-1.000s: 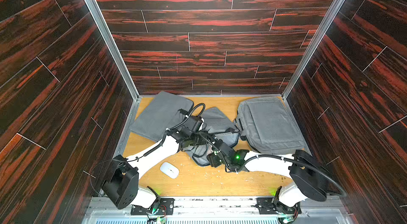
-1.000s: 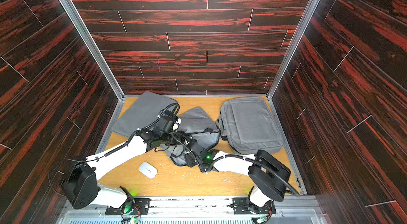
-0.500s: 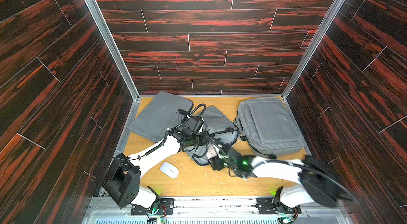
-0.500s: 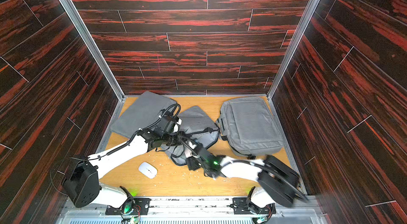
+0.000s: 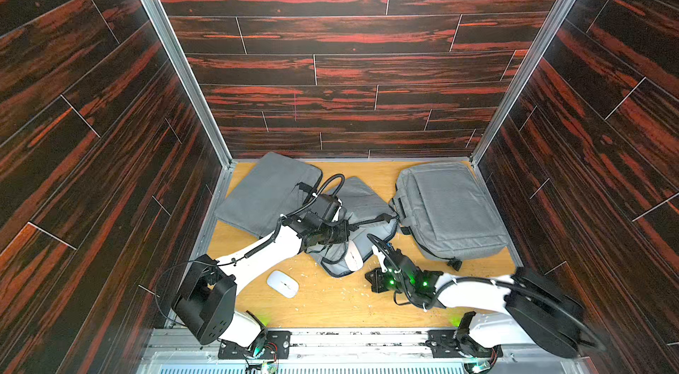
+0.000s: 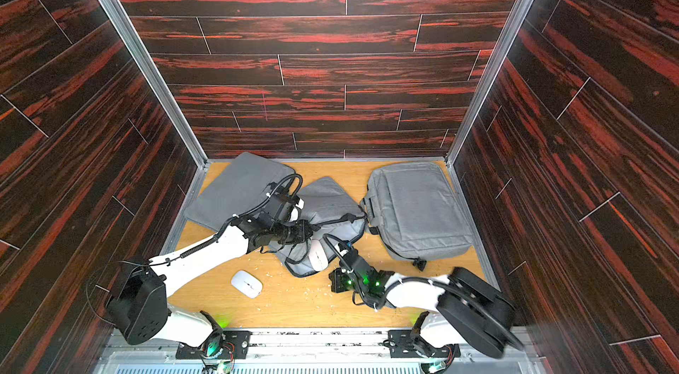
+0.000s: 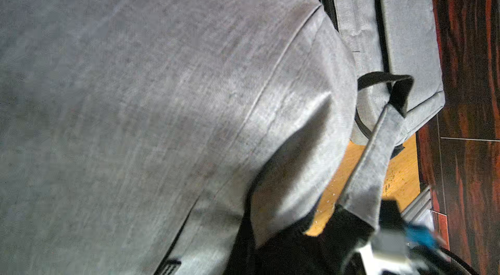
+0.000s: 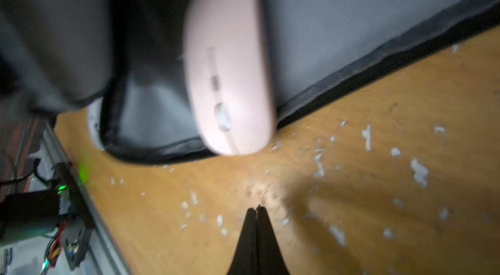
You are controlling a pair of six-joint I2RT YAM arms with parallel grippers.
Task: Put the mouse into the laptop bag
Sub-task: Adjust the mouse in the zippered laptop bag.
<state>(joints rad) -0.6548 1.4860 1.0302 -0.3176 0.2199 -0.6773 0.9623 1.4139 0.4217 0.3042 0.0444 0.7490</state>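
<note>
The robot's right gripper should push the pink mouse farther into the bag's opening (image 5: 363,241), because the pink mouse's front end (image 5: 356,267) sticks out past the laptop bag's dark rim.
A grey laptop bag (image 5: 362,199) (image 6: 327,195) lies mid-table with its front edge lifted open. My left gripper (image 5: 343,234) (image 6: 310,234) is shut on that raised edge; the left wrist view shows mostly the bag's fabric (image 7: 162,98). A pale pink mouse (image 5: 354,256) (image 6: 319,254) (image 8: 230,71) lies in the bag's mouth, its front end reaching over the dark rim. My right gripper (image 5: 370,276) (image 6: 335,282) (image 8: 256,208) hovers over the bare table a little in front of the mouse, shut and holding nothing.
A white mouse (image 5: 282,283) (image 6: 246,284) lies on the wooden table near the left arm. A flat grey sleeve (image 5: 264,188) is at the back left, and a larger grey bag (image 5: 448,206) at the back right. White crumbs (image 8: 419,171) dot the table.
My right gripper was open at the bag's mouth; it has drawn back toward the front and shut. The pink mouse now lies in the opening. The left arm kept its hold.
</note>
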